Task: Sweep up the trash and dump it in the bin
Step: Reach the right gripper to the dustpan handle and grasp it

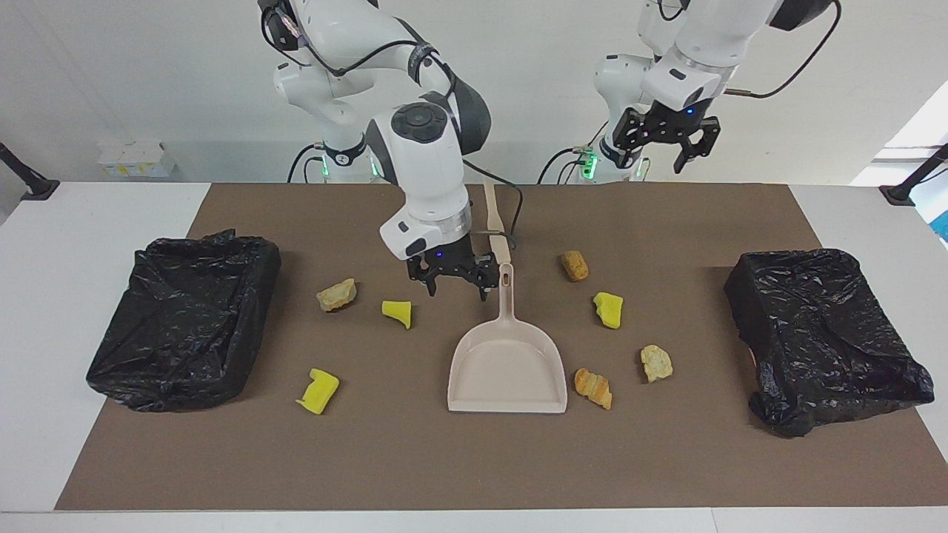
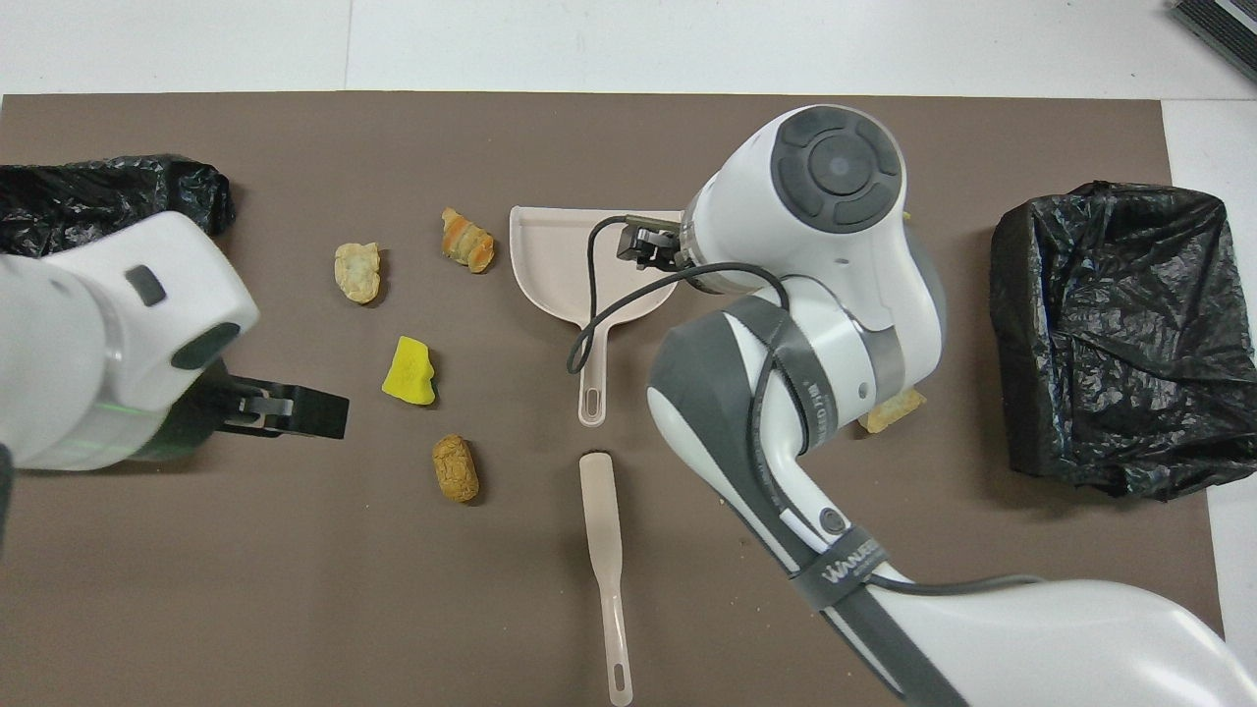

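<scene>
The beige dustpan's handle (image 2: 592, 387) lies clear of the scraps beside the robot's open fingers, so the robot's right gripper should keep heading toward the dustpan's handle until the fingers close around it.
Several trash scraps lie on the brown mat: a tan lump (image 1: 337, 295) and yellow chunks (image 1: 398, 312) (image 1: 318, 390) toward the right arm's end, and a brown lump (image 1: 575, 265), yellow chunk (image 1: 609, 309), tan lump (image 1: 656, 363) and orange crusty piece (image 1: 594, 388) toward the left arm's end. My right gripper (image 1: 457, 287) hangs open and empty well above the mat, over the beige dustpan's pan (image 1: 504, 285). My left gripper (image 1: 661, 141) is open and empty, high over the mat. A black-lined bin (image 1: 185, 318) stands at the right arm's end, another bin (image 1: 822, 333) at the left arm's end.
The beige brush (image 2: 604, 530) lies in line with the dustpan (image 2: 550, 255), nearer to the robots, its tip almost at the handle's end. In the overhead view the right arm covers part of the pan and the scraps at its end.
</scene>
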